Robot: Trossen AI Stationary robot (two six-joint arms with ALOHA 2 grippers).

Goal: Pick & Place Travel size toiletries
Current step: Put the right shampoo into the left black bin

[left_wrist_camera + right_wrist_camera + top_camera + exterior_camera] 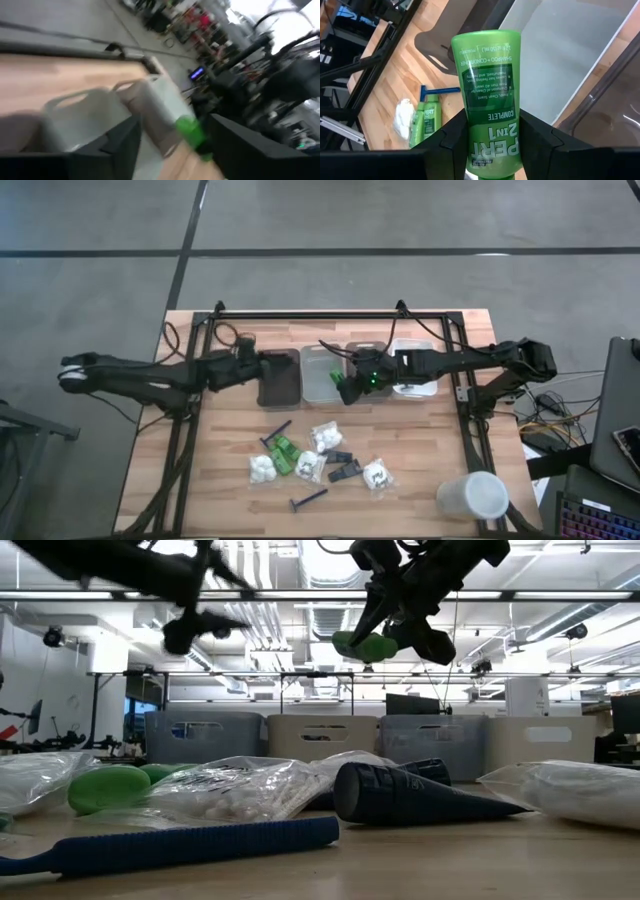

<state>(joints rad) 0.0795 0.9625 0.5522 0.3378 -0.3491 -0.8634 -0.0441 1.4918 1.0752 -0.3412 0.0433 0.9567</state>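
Observation:
The green bottle's loose end (343,642) faces my open left gripper; I should continue until my fingers straddle it, then close.
My right gripper (352,385) is shut on a bright green "PERT 2 in 1" bottle (487,95) and hangs high over the near rims of the middle bins; the low view shows the bottle (365,645) well above the table. My left gripper (262,370) is open and empty, hovering by the dark bin (280,378). The other toiletries lie flat in a heap on the near table: green bottles (285,452), clear packets of white puffs (325,437), dark navy tubes (342,467) and dark razor sticks (277,430). My right gripper pinches the green bottle between its two fingers (452,137), one on each side, at the end with the large PERT lettering (492,147). The bottle lies across the fingers and sticks out to the side. It is lifted clear of the table and bins.
Four bins stand in a row along the far side: dark (280,378), clear grey (320,370), grey (365,355) and white (413,375). A large white cup (473,495) lies at the near right corner. Bare wood (420,430) lies between the heap and the bins.

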